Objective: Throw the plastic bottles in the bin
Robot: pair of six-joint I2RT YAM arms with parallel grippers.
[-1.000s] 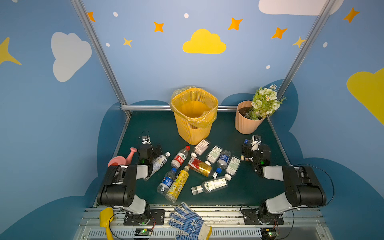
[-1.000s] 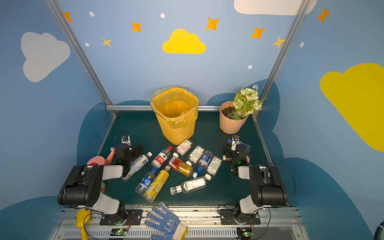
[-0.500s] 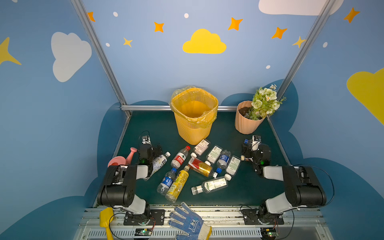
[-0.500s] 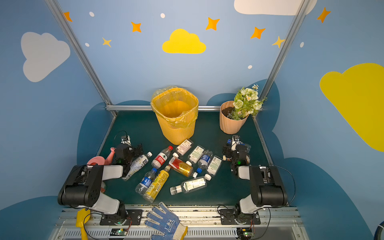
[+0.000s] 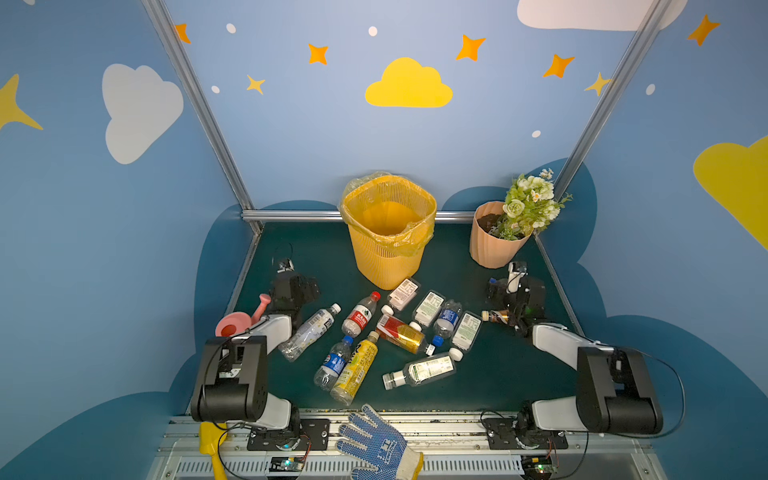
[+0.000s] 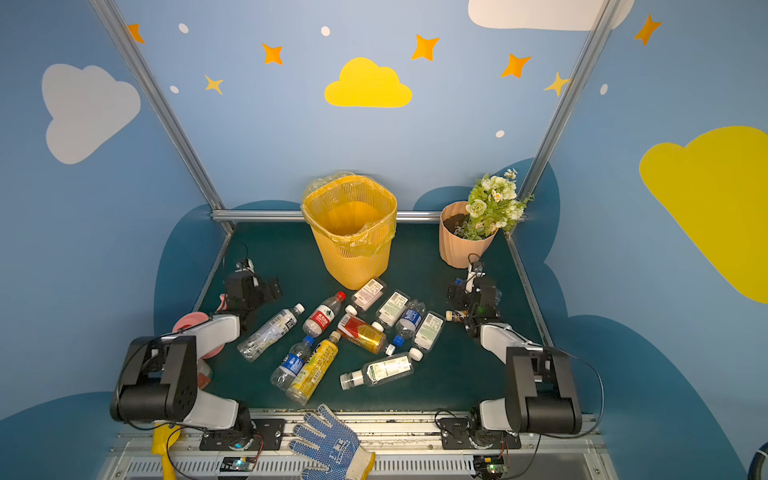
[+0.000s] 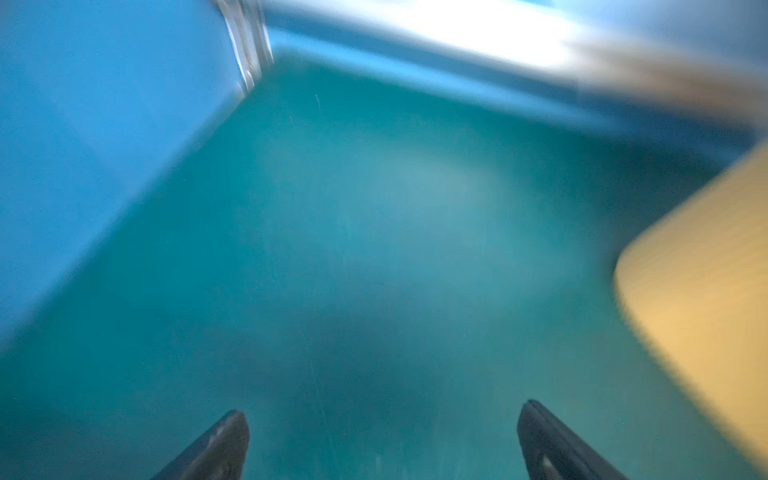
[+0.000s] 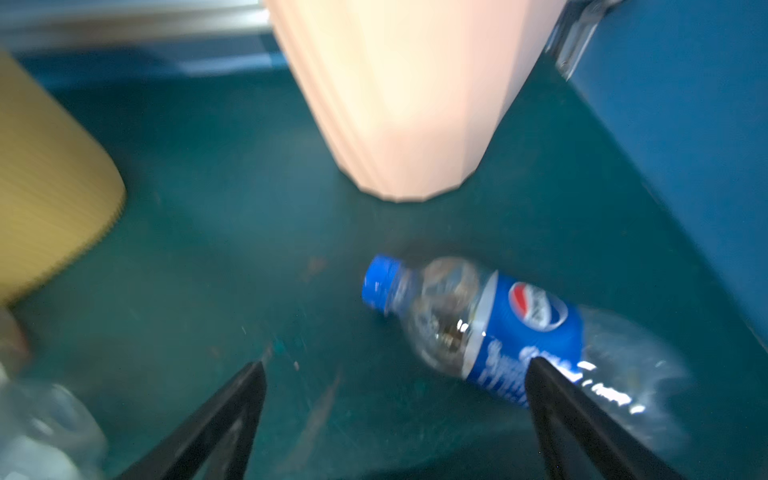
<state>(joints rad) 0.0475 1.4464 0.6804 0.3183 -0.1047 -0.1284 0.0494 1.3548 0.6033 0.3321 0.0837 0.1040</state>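
Next, I pull back, turn and grip the brown bottle, because it lies under my right gripper and my right gripper's fingers point past it at the flower pot [image 5: 493, 244].
The yellow ribbed bin [image 5: 388, 249] [image 6: 351, 253] stands at the back middle of the green mat. Several plastic bottles lie in a loose pile in front of it, among them a red-labelled one [image 5: 360, 318], a yellow one [image 5: 355, 368] and a white-labelled one [image 5: 422, 370]. My left gripper [image 5: 293, 286] [image 7: 382, 415] is open over bare mat, left of the pile, with the bin's side [image 7: 698, 311] off to one side. My right gripper [image 5: 515, 291] [image 8: 395, 370] is open and empty. A blue-labelled, blue-capped bottle [image 8: 519, 324] lies on the mat just past one fingertip.
A peach ribbed flower pot [image 5: 494, 245] [image 8: 407, 95] stands at the back right, close behind the right gripper. A pink watering can [image 5: 239, 322] sits by the left arm. A blue-dotted glove [image 5: 376, 444] lies on the front rail. Metal frame rails [image 5: 291, 215] border the mat.
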